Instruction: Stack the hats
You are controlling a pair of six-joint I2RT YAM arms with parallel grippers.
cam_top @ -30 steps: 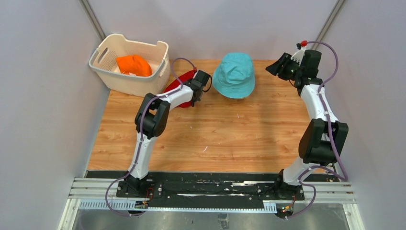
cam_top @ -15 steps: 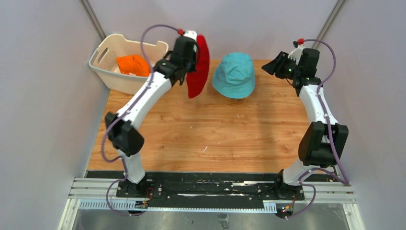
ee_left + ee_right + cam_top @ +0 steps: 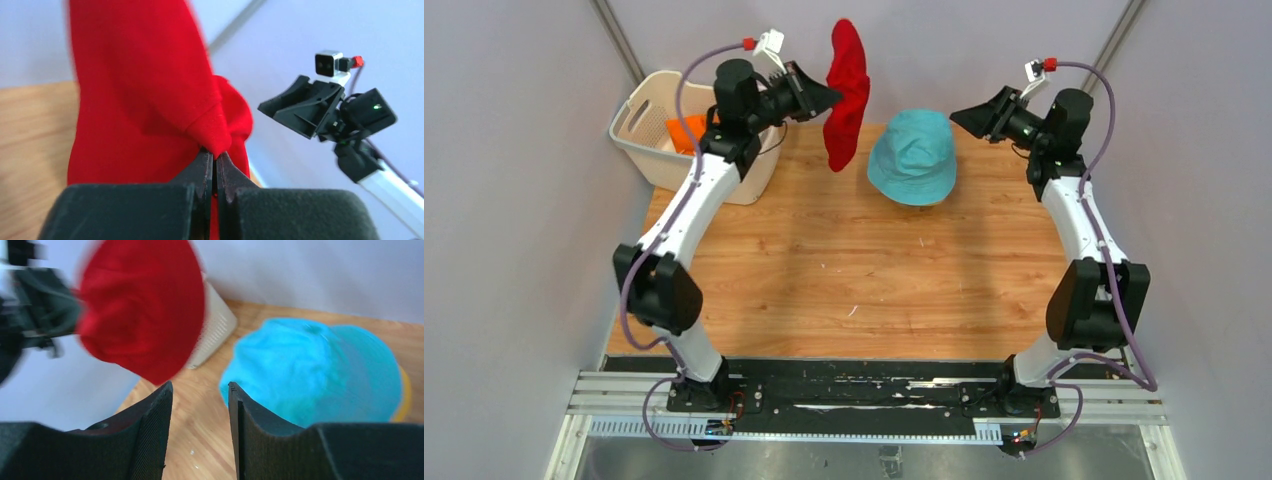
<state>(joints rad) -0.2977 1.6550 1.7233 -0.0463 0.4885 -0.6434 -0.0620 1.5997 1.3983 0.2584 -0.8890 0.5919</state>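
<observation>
The red hat droops from my left gripper by one side of its brim (image 3: 847, 97). My right gripper should grab the brim's opposite side (image 3: 865, 88) before it stacks the hat.
A red hat (image 3: 846, 95) hangs limp in the air above the table's back edge, pinched by its brim in my left gripper (image 3: 826, 92), which is shut on it (image 3: 215, 152). The teal hat (image 3: 914, 155) sits crown up at the back middle of the table, with a yellow rim (image 3: 405, 390) showing under it. An orange hat (image 3: 692, 130) lies in the white basket (image 3: 649, 150). My right gripper (image 3: 959, 115) hovers open to the right of the teal hat (image 3: 310, 370), nothing between its fingers (image 3: 200, 387). The red hat (image 3: 145, 315) shows in the right wrist view too.
The white perforated basket stands at the back left corner, just under the left arm. Grey walls close in the table on three sides. Bare wooden tabletop (image 3: 864, 270) stretches in front of the hats.
The left arm has lifted the red hat off the table, up and back, and its jaws have closed on the brim. The right gripper has tilted slightly toward the teal hat.
</observation>
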